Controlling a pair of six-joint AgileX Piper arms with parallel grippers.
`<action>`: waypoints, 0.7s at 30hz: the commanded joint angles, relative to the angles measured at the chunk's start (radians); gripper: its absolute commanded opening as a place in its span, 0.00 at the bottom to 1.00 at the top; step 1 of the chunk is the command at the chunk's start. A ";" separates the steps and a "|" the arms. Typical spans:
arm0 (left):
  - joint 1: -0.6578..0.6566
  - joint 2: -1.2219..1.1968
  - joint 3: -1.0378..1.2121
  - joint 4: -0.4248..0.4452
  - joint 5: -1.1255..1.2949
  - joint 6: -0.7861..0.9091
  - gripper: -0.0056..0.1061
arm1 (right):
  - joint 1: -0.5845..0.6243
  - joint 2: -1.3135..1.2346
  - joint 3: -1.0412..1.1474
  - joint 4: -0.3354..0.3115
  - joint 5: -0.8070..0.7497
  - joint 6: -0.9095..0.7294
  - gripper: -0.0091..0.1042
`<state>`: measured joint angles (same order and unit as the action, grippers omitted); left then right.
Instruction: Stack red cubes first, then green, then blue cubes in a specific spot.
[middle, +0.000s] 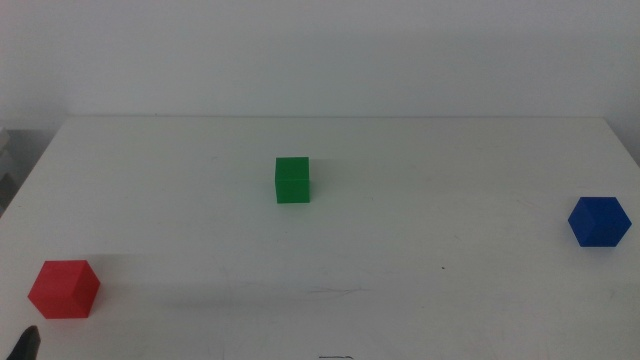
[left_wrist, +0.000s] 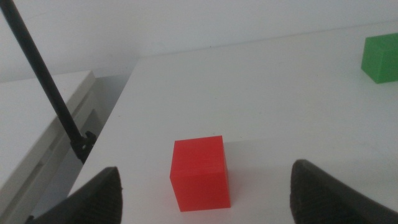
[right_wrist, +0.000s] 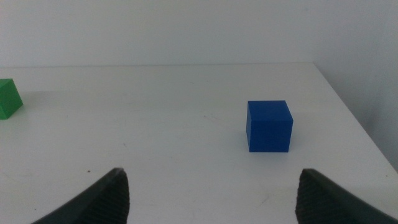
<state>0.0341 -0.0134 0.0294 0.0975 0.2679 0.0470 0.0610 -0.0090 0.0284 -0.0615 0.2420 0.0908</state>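
Observation:
My gripper will make the red cube (middle: 65, 289) twist along when it sets the green cube onto it, because the red cube stands free on a smooth white tabletop (middle: 140, 305).
The red cube (middle: 63, 288) sits near the table's front left corner. The green cube (middle: 292, 180) stands mid-table, further back. The blue cube (middle: 599, 221) rests by the right edge. My left gripper (left_wrist: 205, 186) is open, low over the table, and the red cube (left_wrist: 200, 173) lies just ahead, centred between its jaws; only a dark jaw tip (middle: 30, 340) shows in the middle view. My right gripper (right_wrist: 211, 180) is open and empty, with the blue cube (right_wrist: 269, 126) a little ahead of it. No mark shows the specific spot on the white tabletop (middle: 400, 260).
A black rod (left_wrist: 43, 81) and a pale grey ledge (left_wrist: 37, 124) stand just off the table's left edge. A white wall rises behind the table. The green cube (left_wrist: 380, 57) shows far off in the left wrist view.

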 joint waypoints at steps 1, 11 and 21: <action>0.001 0.004 -0.011 -0.014 -0.092 -0.041 0.87 | -0.006 -0.022 -0.017 -0.019 -0.071 -0.008 0.89; 0.008 0.377 -0.259 -0.014 -0.039 -0.135 0.87 | -0.006 -0.022 -0.017 -0.019 -0.071 -0.008 0.89; 0.008 0.659 -0.628 -0.014 0.409 -0.130 0.87 | -0.006 -0.022 -0.017 -0.019 -0.071 -0.008 0.89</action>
<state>0.0435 0.6068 -0.5237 0.0941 0.6552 -0.0764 0.0610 -0.0090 0.0284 -0.0615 0.2420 0.0908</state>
